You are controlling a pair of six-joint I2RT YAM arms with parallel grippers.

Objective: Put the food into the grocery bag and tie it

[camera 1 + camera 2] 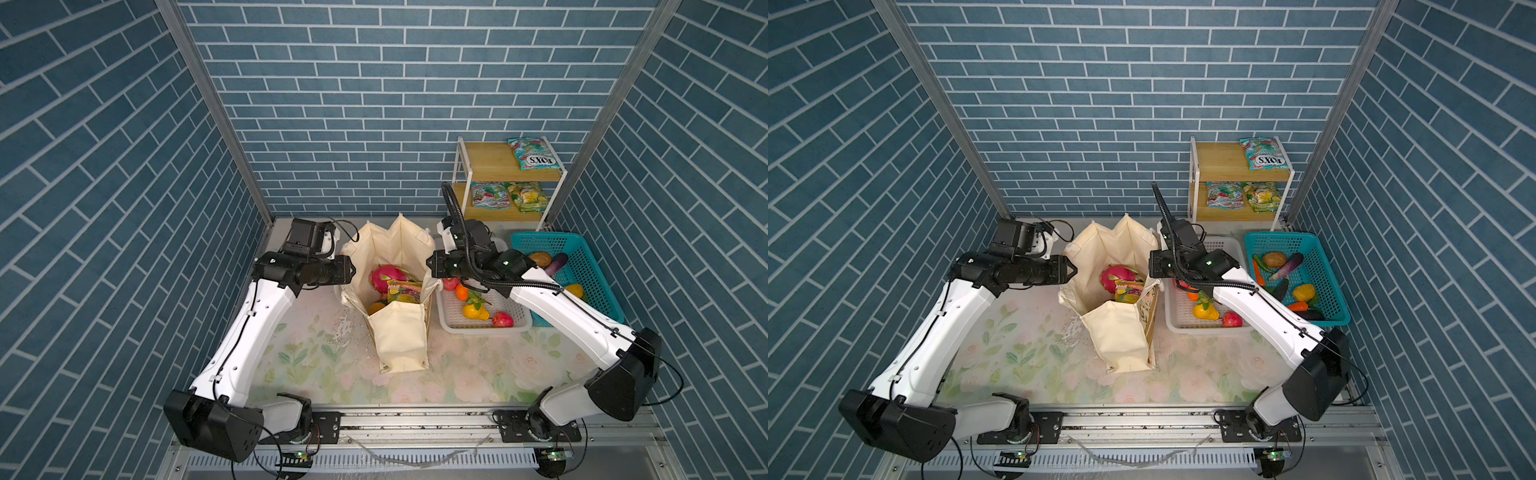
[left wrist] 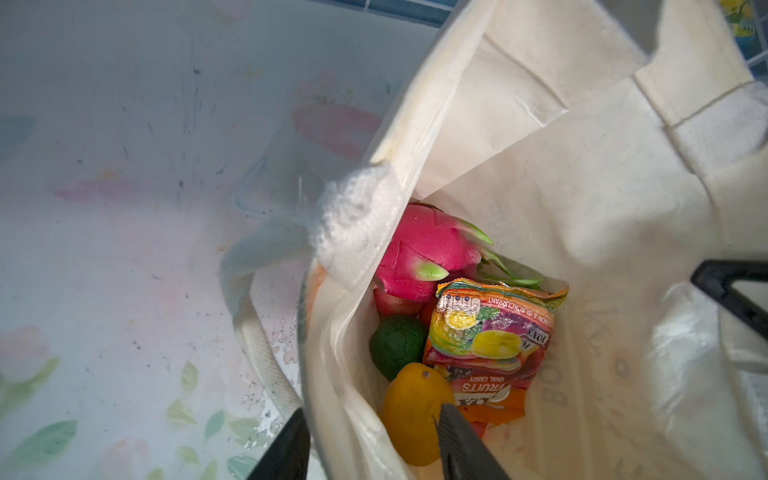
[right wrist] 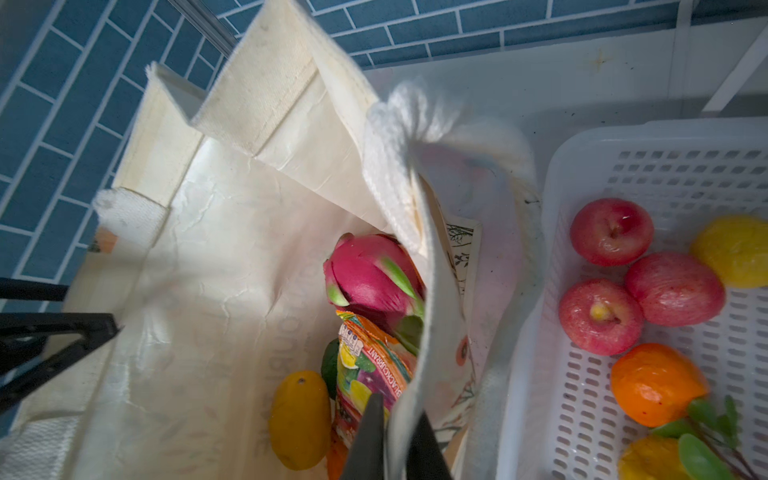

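Note:
Next, my right gripper opens, moves back and takes the rope handle (image 3: pixel 533 248), because it is pinching the bag's rim (image 3: pixel 421 352) while the rope handle hangs outside it.
The cream grocery bag (image 1: pixel 401 345) (image 1: pixel 1121 340) stands open mid-table between both arms. Inside lie a pink dragon fruit (image 2: pixel 424 253), a colourful snack packet (image 2: pixel 486 340), a yellow fruit (image 2: pixel 411 411) and a dark green fruit (image 2: pixel 397 345). My left gripper (image 2: pixel 372 409) (image 1: pixel 352 270) is open, one finger outside and one inside the bag's left wall, not pinching it. A white rope handle (image 2: pixel 266 361) hangs outside that wall. My right gripper (image 3: pixel 399 409) (image 1: pixel 428 264) is shut on the bag's right rim.
A white basket (image 1: pixel 482 328) right of the bag holds red apples (image 3: pixel 611 230), an orange (image 3: pixel 654 382) and yellow fruit. To the right of it a teal basket (image 1: pixel 598 274) holds vegetables. A small wooden shelf (image 1: pixel 494 166) at the back right carries snack packets (image 1: pixel 534 153).

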